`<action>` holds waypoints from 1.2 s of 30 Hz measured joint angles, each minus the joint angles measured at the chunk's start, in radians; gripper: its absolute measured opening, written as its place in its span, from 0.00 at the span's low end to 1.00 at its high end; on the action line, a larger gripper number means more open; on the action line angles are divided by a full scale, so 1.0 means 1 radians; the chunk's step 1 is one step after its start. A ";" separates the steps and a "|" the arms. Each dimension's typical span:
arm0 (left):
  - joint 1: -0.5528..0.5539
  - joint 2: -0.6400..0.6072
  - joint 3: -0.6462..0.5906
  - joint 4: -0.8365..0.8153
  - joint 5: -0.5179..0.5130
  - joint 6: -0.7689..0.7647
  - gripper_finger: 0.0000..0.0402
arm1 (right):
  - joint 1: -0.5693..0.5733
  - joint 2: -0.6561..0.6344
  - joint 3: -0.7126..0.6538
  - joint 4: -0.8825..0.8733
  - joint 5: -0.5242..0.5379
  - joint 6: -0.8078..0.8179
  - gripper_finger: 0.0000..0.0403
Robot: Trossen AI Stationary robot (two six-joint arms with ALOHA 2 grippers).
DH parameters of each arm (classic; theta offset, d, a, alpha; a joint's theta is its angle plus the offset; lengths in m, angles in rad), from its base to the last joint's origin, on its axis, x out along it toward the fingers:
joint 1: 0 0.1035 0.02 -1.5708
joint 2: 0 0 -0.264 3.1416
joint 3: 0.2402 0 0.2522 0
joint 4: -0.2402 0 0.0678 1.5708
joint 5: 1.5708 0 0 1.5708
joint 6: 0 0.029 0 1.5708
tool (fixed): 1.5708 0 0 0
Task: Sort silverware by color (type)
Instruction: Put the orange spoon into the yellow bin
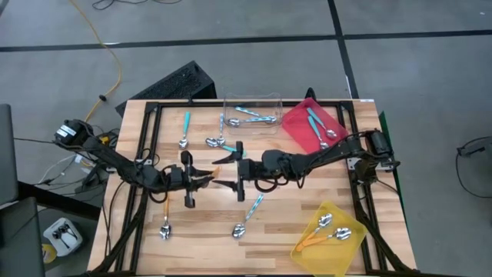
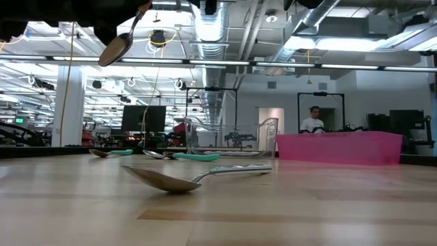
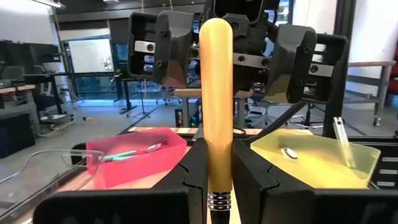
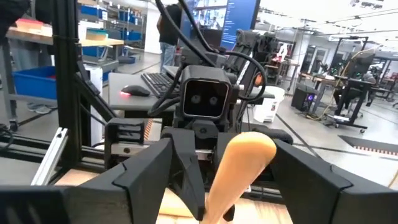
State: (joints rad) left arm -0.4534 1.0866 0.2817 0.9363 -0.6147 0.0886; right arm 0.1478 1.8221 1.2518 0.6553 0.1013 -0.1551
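The yellow tray (image 1: 329, 240) is far from the orange-handled spoon in my left gripper, so my right gripper should grab the spoon handle's loose end (image 1: 216, 173) and bring it there.
An orange-handled spoon (image 3: 215, 99) is lifted above the table's middle, with my left gripper (image 1: 206, 178) shut on it. Its handle points toward my right gripper (image 1: 229, 175). That gripper faces it, open, with one finger on each side of the handle's free end (image 4: 247, 152), touching nothing. The spoon's metal bowl (image 2: 116, 49) shows high up in the low view. Loose spoons lie on the table: a teal one (image 1: 185, 127), two by the clear tray (image 1: 219, 141), a light-blue one (image 1: 247, 215) and an orange one (image 1: 165, 221). My left gripper pinches the orange handle between its two fingers at the end next to the ringed metal collar (image 3: 219, 183). The fingers come level from the table's left and cross the handle, which slants steeply up. The spoon is clear of the table, and its free end (image 3: 214, 28) points up.
A clear tray (image 1: 269, 98) at the far middle holds teal and light-blue spoons. A red tray (image 1: 296, 123) at the far right holds teal ones. A yellow tray (image 1: 350, 238) at the near right holds orange ones. A black frame runs around the tabletop.
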 joint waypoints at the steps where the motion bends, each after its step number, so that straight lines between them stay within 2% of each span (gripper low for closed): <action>1: 0.000 0.000 0.000 0.001 0.000 0.000 0.07 | 0.000 0.000 0.000 0.001 0.000 0.001 0.70; 5: 0.000 0.000 0.000 0.003 0.000 0.000 0.07 | 0.000 0.000 0.000 -0.006 0.001 0.024 0.64; 8: 0.000 0.000 0.000 0.003 0.001 0.001 0.07 | 0.000 0.000 0.000 -0.018 0.002 0.024 0.55; 15: 0.000 0.000 0.000 0.000 0.008 0.011 0.07 | -0.001 0.000 0.000 -0.033 0.002 0.045 0.25; 26: 0.000 0.001 0.000 -0.016 0.027 -0.009 0.09 | 0.000 -0.001 0.000 -0.053 0.003 0.069 0.24; 36: -0.009 0.000 0.000 -0.051 0.026 -0.130 0.39 | 0.020 -0.080 -0.001 -0.236 0.126 0.103 0.24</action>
State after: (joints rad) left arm -0.4620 1.0866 0.2813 0.8850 -0.5890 -0.0412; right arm 0.1679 1.7423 1.2507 0.4197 0.2271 -0.0522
